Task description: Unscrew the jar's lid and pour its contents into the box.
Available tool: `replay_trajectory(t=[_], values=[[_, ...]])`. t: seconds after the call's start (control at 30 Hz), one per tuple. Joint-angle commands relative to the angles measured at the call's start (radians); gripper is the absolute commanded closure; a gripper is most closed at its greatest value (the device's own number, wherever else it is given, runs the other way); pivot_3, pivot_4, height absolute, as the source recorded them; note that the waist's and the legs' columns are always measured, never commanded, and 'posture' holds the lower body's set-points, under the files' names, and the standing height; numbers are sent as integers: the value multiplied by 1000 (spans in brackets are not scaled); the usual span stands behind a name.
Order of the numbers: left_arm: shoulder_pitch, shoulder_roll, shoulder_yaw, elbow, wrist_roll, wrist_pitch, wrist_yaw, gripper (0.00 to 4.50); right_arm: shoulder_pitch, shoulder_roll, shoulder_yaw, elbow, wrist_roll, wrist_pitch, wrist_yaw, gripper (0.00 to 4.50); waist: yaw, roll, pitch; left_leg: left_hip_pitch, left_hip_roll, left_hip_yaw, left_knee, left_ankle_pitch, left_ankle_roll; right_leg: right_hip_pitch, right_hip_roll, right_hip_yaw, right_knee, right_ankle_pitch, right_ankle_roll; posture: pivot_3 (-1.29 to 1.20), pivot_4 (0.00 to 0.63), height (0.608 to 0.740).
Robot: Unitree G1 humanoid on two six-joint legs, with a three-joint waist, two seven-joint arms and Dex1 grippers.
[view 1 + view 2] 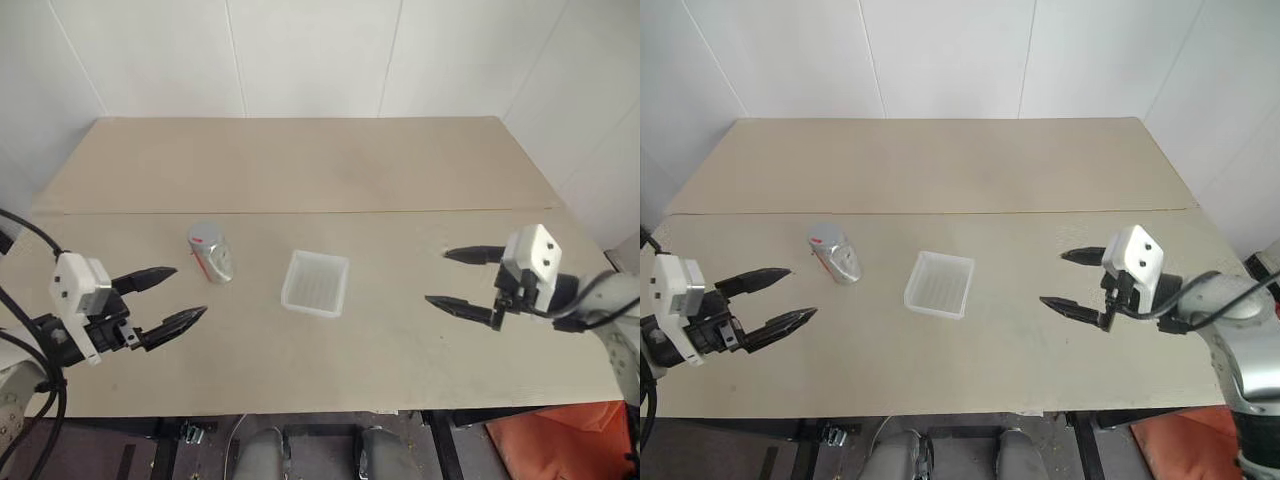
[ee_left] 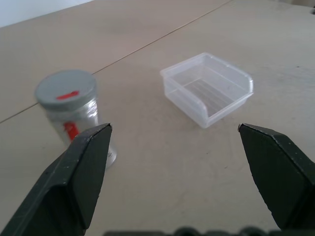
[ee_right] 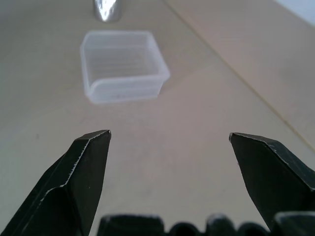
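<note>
The grey lid (image 1: 205, 234) will need to be gripped and turned part of the way several times before it comes off when I unscrew it, because the deep rim (image 2: 69, 103) goes down over the jar's top.
The jar (image 1: 212, 255) stands upright on the table, left of centre, a clear cylinder with a red mark. Its grey lid (image 2: 66, 89) is screwed on and carries a red stripe. I cannot make out the contents inside. To the jar's right lies the box (image 1: 316, 283), a shallow translucent tray with a ribbed bottom, nothing visible in it. My left gripper (image 1: 182, 293) hovers open at the front left, short of the jar. Open too, my right gripper (image 1: 453, 277) hangs at the right, pointing toward the box, apart from it.
The tan table (image 1: 300, 160) has a seam running across its middle and white walls behind it. An orange object (image 1: 570, 440) sits on the floor at the front right, past the table's front edge.
</note>
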Motion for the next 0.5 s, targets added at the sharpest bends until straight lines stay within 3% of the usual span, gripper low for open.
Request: replay_trajectory(t=[0.03,0.4,0.5], values=[[-29,-21,-20,-3,13,-40,18,23,0,-23,-64,-59,42,30,-13,0,-1,0,0,0,0,0,0,0,0,0,0,1,0,0,0,0,150,740],[60,-122,-18,23,89,-125,84,23,-131,-7,5,-63,55,46,-41,0,-13,0,0,1,0,2,0,0,1,-1,1,4,0,0,0,0,150,740],[12,-134,-29,88,105,-143,120,23,-157,28,64,-73,45,62,-72,0,-6,-1,0,1,0,2,0,0,1,0,1,3,1,1,0,0,150,740]])
